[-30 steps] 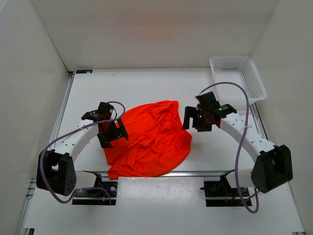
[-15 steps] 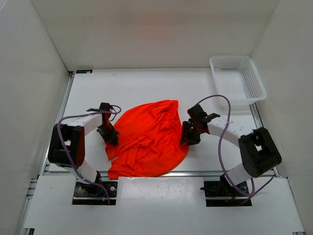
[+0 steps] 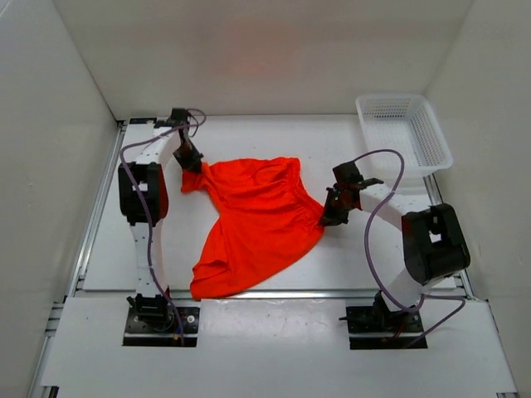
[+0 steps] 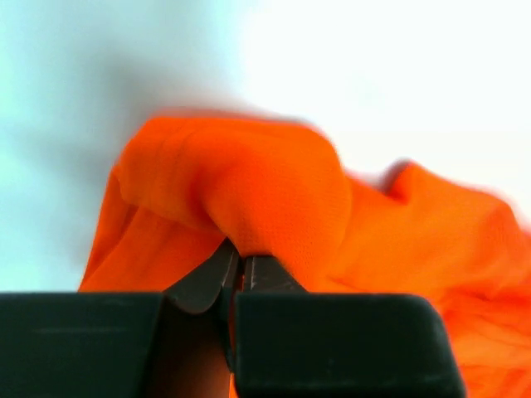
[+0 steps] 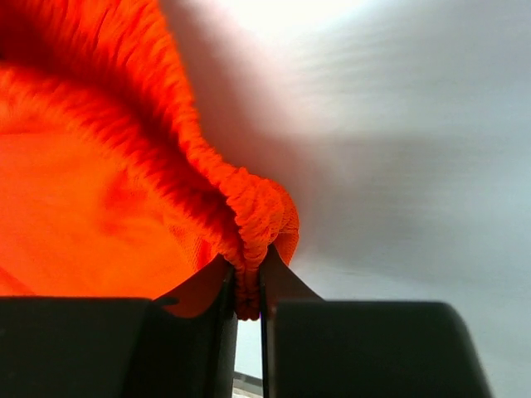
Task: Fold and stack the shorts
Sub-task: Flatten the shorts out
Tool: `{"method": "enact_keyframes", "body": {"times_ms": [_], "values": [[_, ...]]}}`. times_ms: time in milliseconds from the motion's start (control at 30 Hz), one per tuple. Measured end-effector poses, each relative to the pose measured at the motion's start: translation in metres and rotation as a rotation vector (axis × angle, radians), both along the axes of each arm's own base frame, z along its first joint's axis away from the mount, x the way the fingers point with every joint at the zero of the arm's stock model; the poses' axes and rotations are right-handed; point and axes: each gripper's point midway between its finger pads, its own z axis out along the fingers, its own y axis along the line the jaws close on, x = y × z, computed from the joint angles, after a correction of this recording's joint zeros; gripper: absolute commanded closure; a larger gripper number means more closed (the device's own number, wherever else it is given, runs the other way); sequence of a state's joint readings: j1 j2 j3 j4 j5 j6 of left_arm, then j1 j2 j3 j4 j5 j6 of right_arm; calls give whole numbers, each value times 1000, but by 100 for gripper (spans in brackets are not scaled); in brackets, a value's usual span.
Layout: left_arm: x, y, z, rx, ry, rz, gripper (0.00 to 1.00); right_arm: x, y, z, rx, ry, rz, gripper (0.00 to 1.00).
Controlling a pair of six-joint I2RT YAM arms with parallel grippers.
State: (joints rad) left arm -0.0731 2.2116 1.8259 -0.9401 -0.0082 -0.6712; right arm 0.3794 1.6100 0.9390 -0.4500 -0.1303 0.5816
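Observation:
The near leg is slanting with its hem at the metal rail (image 3: 199, 287). I should have my left gripper leave the far leg and pull the near leg outward and to the left.
The orange-red shorts (image 3: 253, 220) lie spread on the white table, stretched between both arms. My left gripper (image 3: 190, 162) is at the far left and is shut on a corner of the fabric; in the left wrist view the cloth (image 4: 249, 191) bulges out just above the closed jaws of the left gripper (image 4: 241, 264). At the shorts' right edge my right gripper (image 3: 330, 214) is shut on the gathered elastic waistband (image 5: 249, 207), which is pinched at the right gripper (image 5: 246, 274). No drawstring shows.
A white mesh basket (image 3: 404, 133) stands at the back right corner. White walls close in the table on the left, back and right. A metal rail (image 3: 274, 293) runs along the near edge.
Both grippers closed on the shorts. The left arm then swung far back, dragging its corner of fabric with it, so the shorts are pulled out longer. The right gripper shifted slightly right.

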Motion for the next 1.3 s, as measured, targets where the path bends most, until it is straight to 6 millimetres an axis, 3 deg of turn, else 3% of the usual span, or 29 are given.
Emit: {"method": "enact_keyframes", "body": {"times_ms": [67,100,167,200,233,300,333,433,467,500,533,600,667,733,800,933,1000,1133,1267,1300], "values": [[46,-1,5,23,-67,-14,90,10,-10,0,13,9,-56,100],[63,-1,7,33,-91,-23,85,18,-14,1,21,13,-81,100],[87,-2,12,52,-132,-51,63,33,-16,2,35,10,-106,97],[93,-2,15,62,-146,-67,27,40,-16,3,36,7,-109,88],[94,-1,17,76,-149,-85,17,46,-15,5,37,-1,-107,57],[83,0,29,94,-141,-107,4,57,-12,12,43,-26,-102,27],[77,0,35,101,-136,-117,4,61,-11,16,42,-39,-98,14],[32,2,67,126,-119,-152,13,68,-12,23,32,-70,-79,7],[18,1,80,131,-125,-165,18,67,-14,24,22,-74,-77,4],[0,-2,95,133,-146,-184,31,66,-15,25,13,-74,-76,4],[-18,-8,109,130,-161,-202,34,64,-17,28,2,-83,-75,4],[-53,-25,130,122,-205,-267,32,57,-22,36,-15,-104,-78,2],[-91,-49,135,93,-217,-349,24,49,-29,46,-27,-138,-85,1],[-122,-75,122,55,-201,-442,15,37,-34,58,-34,-171,-90,1],[-149,-88,92,31,-127,-498,15,29,-38,65,-35,-191,-95,1],[-184,-89,24,30,84,-532,22,12,-47,65,-50,-198,-104,1],[-192,-88,7,39,141,-537,23,3,-50,61,-59,-182,-105,1],[-185,-89,6,53,118,-530,34,-12,-56,54,-76,-153,-107,1],[-181,-88,2,62,113,-522,41,-15,-57,56,-78,-158,-109,1],[-180,-89,-1,64,116,-521,47,-15,-58,56,-78,-159,-109,1]]}}
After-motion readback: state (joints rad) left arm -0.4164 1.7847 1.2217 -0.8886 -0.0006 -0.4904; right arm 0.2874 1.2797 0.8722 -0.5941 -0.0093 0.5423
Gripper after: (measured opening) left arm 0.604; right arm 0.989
